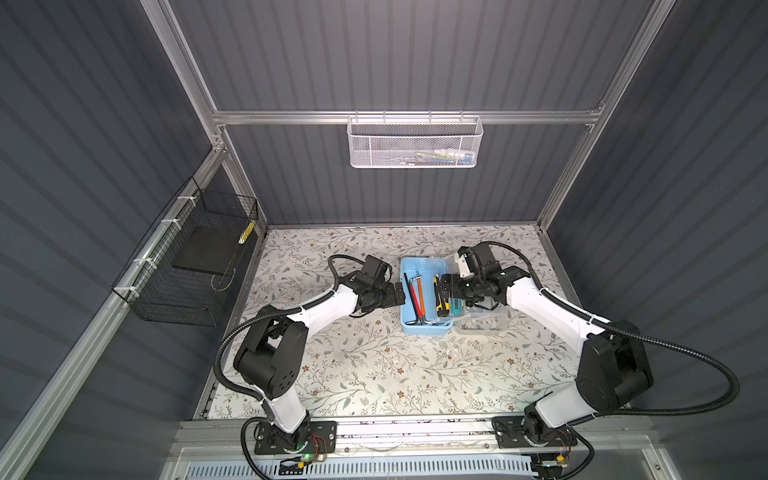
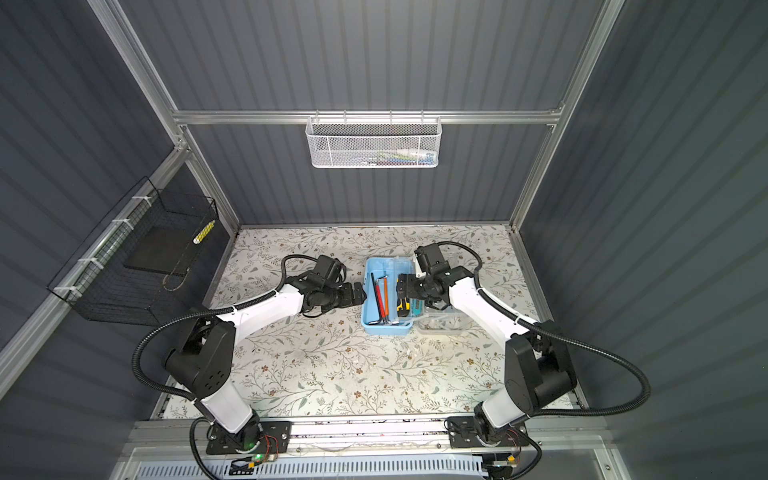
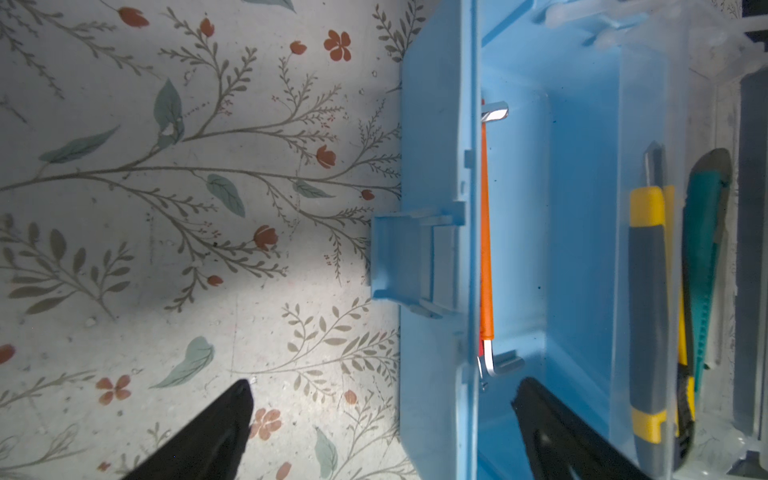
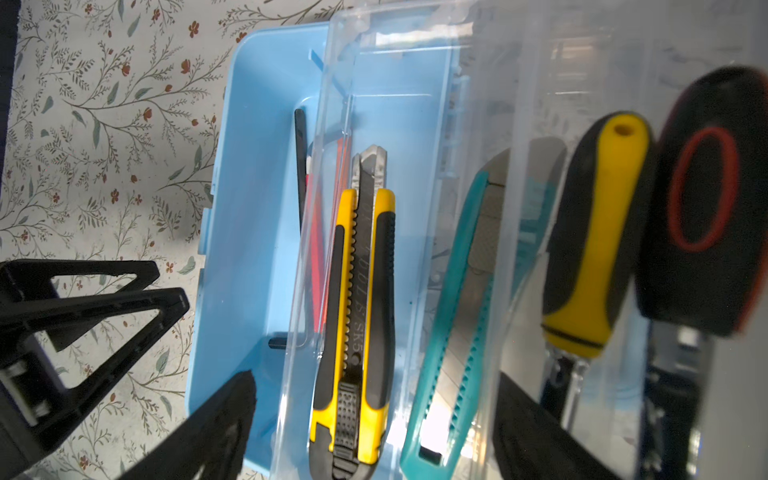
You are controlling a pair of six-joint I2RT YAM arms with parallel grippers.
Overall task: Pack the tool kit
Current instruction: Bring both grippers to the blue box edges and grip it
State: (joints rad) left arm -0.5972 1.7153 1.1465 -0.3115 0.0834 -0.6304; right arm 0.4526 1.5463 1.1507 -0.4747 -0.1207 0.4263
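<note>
My left gripper should hold the box's latch side [image 3: 470, 372] steady while my right gripper moves the tray over, since the clear tray hangs [image 1: 483, 318] past the box.
The light blue tool kit box [image 1: 424, 330] [image 2: 384, 330] stands open mid-table, and its clear lid [image 1: 478, 322] [image 4: 395, 83] hangs over to the right. Red and orange hex keys [image 1: 417, 296] [image 3: 485, 228] lie inside the box. A yellow utility knife [image 4: 361, 291] and a teal one [image 4: 453, 311] show through the clear plastic, with two screwdriver handles [image 4: 598, 232] beside them. My left gripper [image 1: 399, 293] [image 3: 384, 386] is open and straddles the box's left wall. My right gripper [image 1: 444, 284] [image 4: 376, 386] is open over the knives; whether it touches the plastic I cannot tell.
A white mesh basket [image 1: 415, 143] hangs on the back rail, and a black wire basket [image 1: 187, 270] hangs on the left wall. The box's latch [image 3: 411, 257] juts from its left wall. A floral cover [image 1: 374, 365] lines the table.
</note>
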